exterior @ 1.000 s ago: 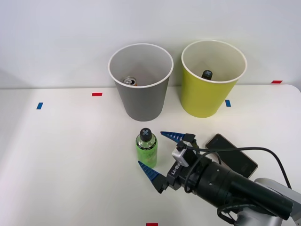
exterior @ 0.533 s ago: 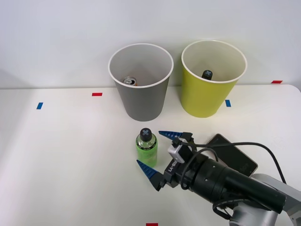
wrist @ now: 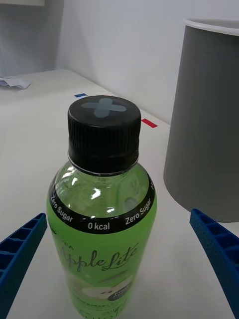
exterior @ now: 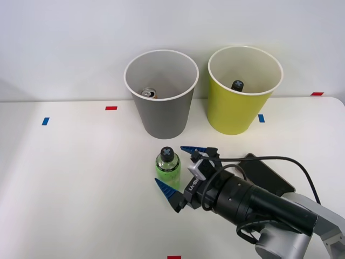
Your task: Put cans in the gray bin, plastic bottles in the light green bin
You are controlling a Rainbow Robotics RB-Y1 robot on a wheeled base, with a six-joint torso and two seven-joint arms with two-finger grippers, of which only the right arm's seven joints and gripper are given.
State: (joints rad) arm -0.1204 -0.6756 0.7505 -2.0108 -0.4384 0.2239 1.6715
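Note:
Another bottle's black cap [exterior: 237,85] stands with open space around it in the light green bin. That bottle will move when I drop the green bottle [exterior: 168,168] in.
A green plastic bottle [exterior: 167,168] with a black cap marked by a gray X stands upright on the white table [exterior: 81,178], in front of the gray bin [exterior: 161,94]. My right gripper [exterior: 176,171] is open, its blue fingers on either side of the bottle and clear of it. In the right wrist view the bottle [wrist: 103,219] sits between the two fingertips [wrist: 20,249], with the gray bin [wrist: 204,119] behind it. A can [exterior: 149,93] lies inside the gray bin. The light green bin [exterior: 243,89] holds another bottle, its black cap [exterior: 237,84] showing.
A dark phone-like slab [exterior: 269,175] lies on the table beside my arm. Small red [exterior: 111,108] and blue [exterior: 45,121] tape marks dot the table. The two bins stand side by side at the table's far edge by the white wall.
My right gripper has slid left and a little forward, bringing its open fingers around the standing bottle. The bottle and bins have not moved.

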